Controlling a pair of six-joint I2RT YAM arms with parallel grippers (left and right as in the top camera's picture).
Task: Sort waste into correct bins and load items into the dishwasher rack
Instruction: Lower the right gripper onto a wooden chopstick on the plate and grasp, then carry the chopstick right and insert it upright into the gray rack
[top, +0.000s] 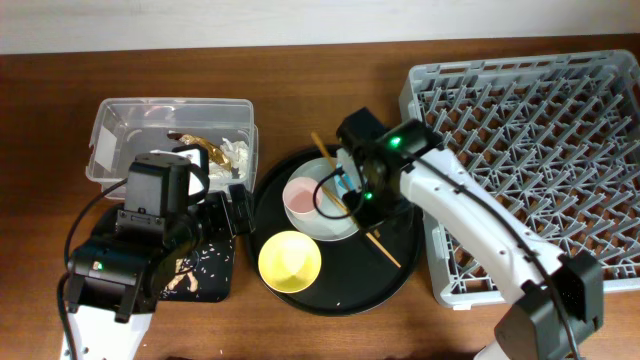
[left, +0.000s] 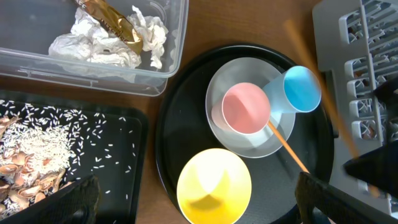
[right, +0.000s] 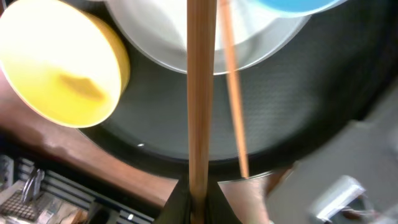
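Note:
My right gripper should keep going to the rack's edge slots and let go there, because the held chopstick (top: 321, 147) is free above the plate and the rack is empty.
My right gripper (top: 360, 197) (right: 200, 193) is shut on one wooden chopstick (right: 200, 93) (top: 322, 148), held slanted over the grey plate (left: 249, 68). The other chopstick (right: 235, 106) (top: 385, 250) lies on the round black tray (top: 400, 235). The pink cup (left: 245, 109) and the blue cup (left: 301, 87) sit on the plate. The yellow bowl (left: 214, 186) (top: 290, 259) stands on the tray in front of them. My left gripper (left: 199, 202) (top: 232, 210) is open and empty above the shallow black tray's right edge. The clear tub (top: 120, 115) holds napkins (left: 99, 40) and a shiny gold-brown wrapper (left: 109, 18). The shallow black tray (left: 118, 155) holds food scraps (left: 25, 168) and rice.
The grey dishwasher rack (top: 540, 130) stands at the right, its edge close to the round tray. The tub and the shallow black tray are at the left, under and beside my left arm. Brown table runs along the back.

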